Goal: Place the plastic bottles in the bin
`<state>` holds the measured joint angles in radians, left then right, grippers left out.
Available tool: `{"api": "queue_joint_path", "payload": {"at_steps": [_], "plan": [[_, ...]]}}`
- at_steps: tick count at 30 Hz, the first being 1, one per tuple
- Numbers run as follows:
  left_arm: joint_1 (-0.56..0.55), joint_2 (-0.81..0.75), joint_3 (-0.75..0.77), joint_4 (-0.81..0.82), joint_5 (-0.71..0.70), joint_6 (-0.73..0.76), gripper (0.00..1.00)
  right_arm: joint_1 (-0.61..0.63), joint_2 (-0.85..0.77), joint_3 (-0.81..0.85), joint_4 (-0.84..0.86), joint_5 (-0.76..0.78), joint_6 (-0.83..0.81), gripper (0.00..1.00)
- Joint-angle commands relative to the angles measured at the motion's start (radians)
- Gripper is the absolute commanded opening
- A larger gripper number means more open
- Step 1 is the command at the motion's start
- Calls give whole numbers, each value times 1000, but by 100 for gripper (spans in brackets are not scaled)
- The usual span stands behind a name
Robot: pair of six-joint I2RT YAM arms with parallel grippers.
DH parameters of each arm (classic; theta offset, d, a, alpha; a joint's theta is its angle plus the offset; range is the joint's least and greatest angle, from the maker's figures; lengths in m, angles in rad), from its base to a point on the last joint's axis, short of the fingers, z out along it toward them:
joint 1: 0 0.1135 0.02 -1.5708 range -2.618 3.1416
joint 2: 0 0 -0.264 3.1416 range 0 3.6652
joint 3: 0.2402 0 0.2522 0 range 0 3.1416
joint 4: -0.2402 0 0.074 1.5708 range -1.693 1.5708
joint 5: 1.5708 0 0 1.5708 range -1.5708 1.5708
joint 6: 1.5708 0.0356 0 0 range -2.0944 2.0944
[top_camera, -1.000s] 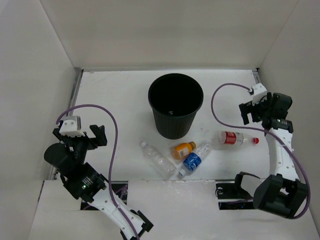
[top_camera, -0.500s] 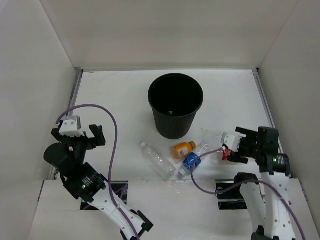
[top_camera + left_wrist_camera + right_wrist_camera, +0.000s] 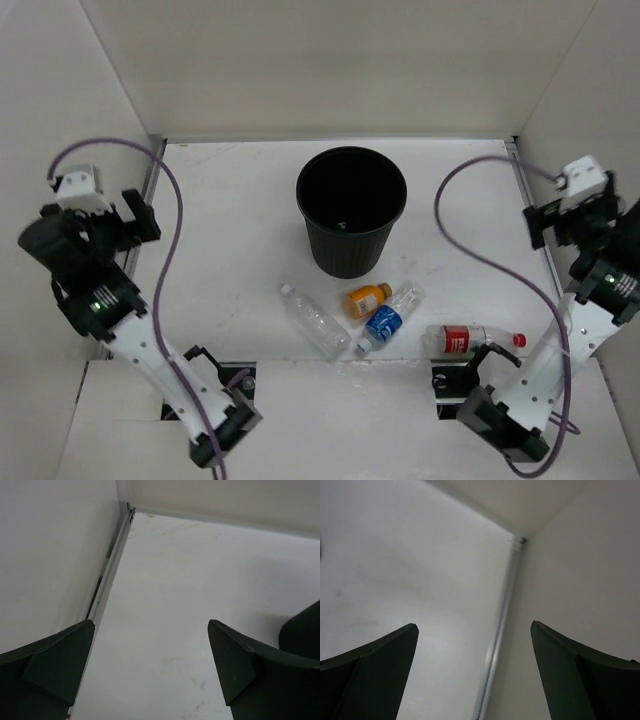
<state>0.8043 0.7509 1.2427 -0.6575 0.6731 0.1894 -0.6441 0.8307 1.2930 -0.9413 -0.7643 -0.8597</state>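
Observation:
My right gripper should move back and my left gripper should pick up the bottle point(image 3: 468, 339), because the red-capped bottle is lying close to my right gripper's arm point(image 3: 521, 341).
The black bin point(image 3: 350, 210) stands upright at the table's middle; its edge shows at the right of the left wrist view point(image 3: 306, 625). Four bottles lie in front of it: the clear white-capped one point(image 3: 313, 319), the short orange one point(image 3: 366, 299), the blue-labelled one point(image 3: 385, 322) and the red-capped one point(image 3: 470, 339), nearest the front edge. My left gripper point(image 3: 135, 215) point(image 3: 150, 647) is open and empty, raised by the left wall. My right gripper point(image 3: 548, 222) point(image 3: 472, 650) is open and empty, raised by the right wall. Both are far from the bottles.
White walls close in the table on the left, back and right. A metal rail runs along the left edge point(image 3: 107, 575) and another along the right edge point(image 3: 500, 630). Purple cables point(image 3: 170, 250) loop off each arm.
The right gripper dropped to the red-capped bottle, then rose to the right wall; that bottle now lies nearer the front edge. The left arm swung up and back toward the left wall.

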Motion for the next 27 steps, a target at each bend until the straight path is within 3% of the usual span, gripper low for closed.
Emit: {"api": "queue_joint_path", "payload": {"at_steps": [1,3,5,9,14,19,24,27], "plan": [[-122,180,200,128,-172,-27,100,-172,56,197,278,-54,472,100],[-275,310,358,127,-310,-15,100,-296,100,290,311,17,598,100],[-409,413,487,122,-343,2,100,-404,120,339,309,23,660,100],[-868,548,668,7,-504,174,100,-535,143,397,292,17,729,100],[-1387,573,653,-73,-586,249,100,-588,220,471,178,19,791,100],[-1778,581,578,-87,-581,226,100,-556,150,364,200,62,823,100],[-2084,622,490,-61,-555,223,100,-541,55,260,205,82,835,100],[-2140,639,344,48,-471,228,100,-553,7,212,202,69,875,100]]}}
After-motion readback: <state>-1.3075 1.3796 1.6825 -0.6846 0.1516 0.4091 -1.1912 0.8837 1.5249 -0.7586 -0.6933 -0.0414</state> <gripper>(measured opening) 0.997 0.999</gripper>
